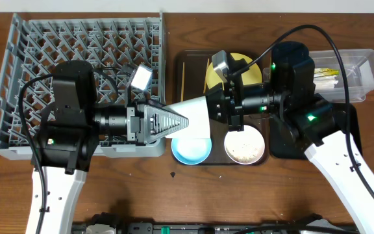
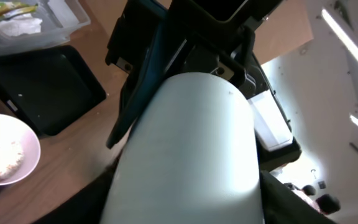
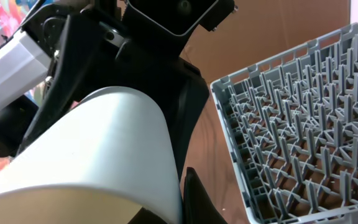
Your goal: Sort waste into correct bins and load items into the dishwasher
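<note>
The white bowl (image 1: 244, 144) has rice crumbs in it, so my right gripper should first tip the white bowl over the black tray (image 1: 283, 140) and leave the cup for my left gripper.
A white cup (image 1: 197, 117) is held on its side in the air between my two grippers, right of the grey dish rack (image 1: 18, 78). My left gripper (image 1: 186, 122) grips its base end, and the cup fills the left wrist view (image 2: 191, 143). My right gripper (image 1: 221, 107) grips its rim end (image 3: 92, 143), one finger outside the wall. A light blue bowl (image 1: 191, 149) and a white bowl with rice crumbs (image 1: 244, 145) sit on the brown tray (image 1: 180, 62). The yellow plate (image 1: 252, 68) and chopsticks (image 1: 183, 78) lie there too.
The clear tub (image 1: 362, 62) at the far right holds the green-yellow wrapper (image 2: 8, 7) and white tissue (image 2: 20, 25). The black tray (image 2: 42, 87) lies in front of it, partly under my right arm. The rack's near corner (image 3: 303, 124) is close to the cup.
</note>
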